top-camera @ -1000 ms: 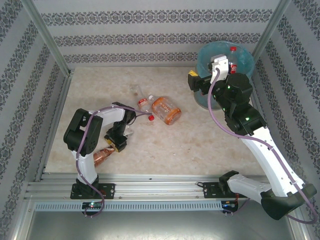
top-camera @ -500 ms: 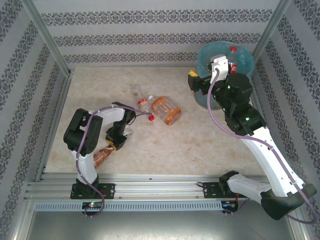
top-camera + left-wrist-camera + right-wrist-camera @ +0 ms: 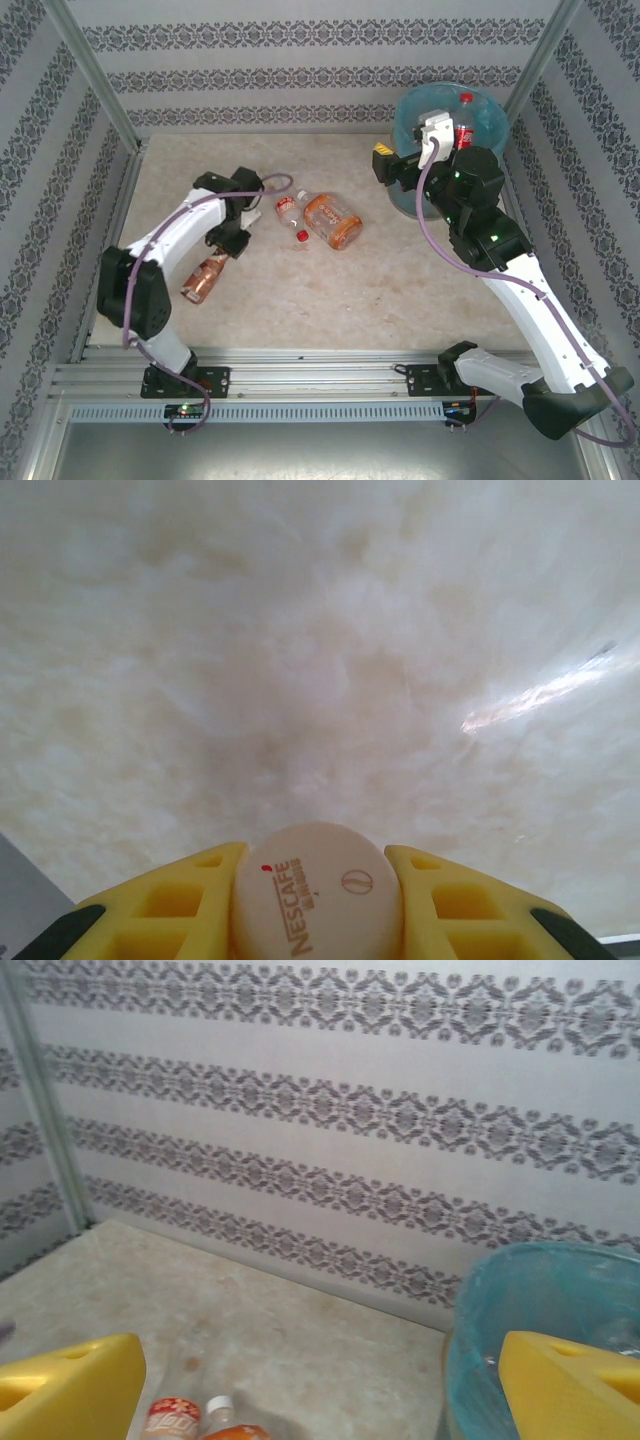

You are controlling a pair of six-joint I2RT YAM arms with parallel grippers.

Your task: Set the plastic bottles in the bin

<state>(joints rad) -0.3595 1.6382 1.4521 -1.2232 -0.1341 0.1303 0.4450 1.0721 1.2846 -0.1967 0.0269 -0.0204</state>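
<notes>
My left gripper keeps carrying the coffee bottle toward my open right gripper, as it holds only the coffee bottle's cap (image 3: 318, 892), until the right gripper grips the free body (image 3: 204, 279).
My left gripper (image 3: 224, 250) is shut on the white cap of a brown coffee bottle (image 3: 205, 279), which slants toward the near left over the table. In the left wrist view that cap (image 3: 316, 888) sits tight between the yellow fingers (image 3: 170, 905). An orange bottle (image 3: 332, 220) and a clear red-labelled bottle (image 3: 287, 206) lie mid-table, with a small red cap (image 3: 302, 237) on the clear one's neck. The blue-lined bin (image 3: 495, 112) stands at the far right and holds a red bottle (image 3: 464, 118). My right gripper (image 3: 381, 164) hangs open and empty just left of the bin (image 3: 545, 1330).
Patterned walls and metal frame posts (image 3: 95, 75) close in the table on three sides. A metal rail (image 3: 320, 365) runs along the near edge by the arm bases. The right wrist view catches the red-labelled bottle (image 3: 172, 1418) and the orange bottle (image 3: 224, 1418) low down.
My left arm has stretched out away from its base, carrying the brown bottle farther from the near edge. The right arm has barely moved.
</notes>
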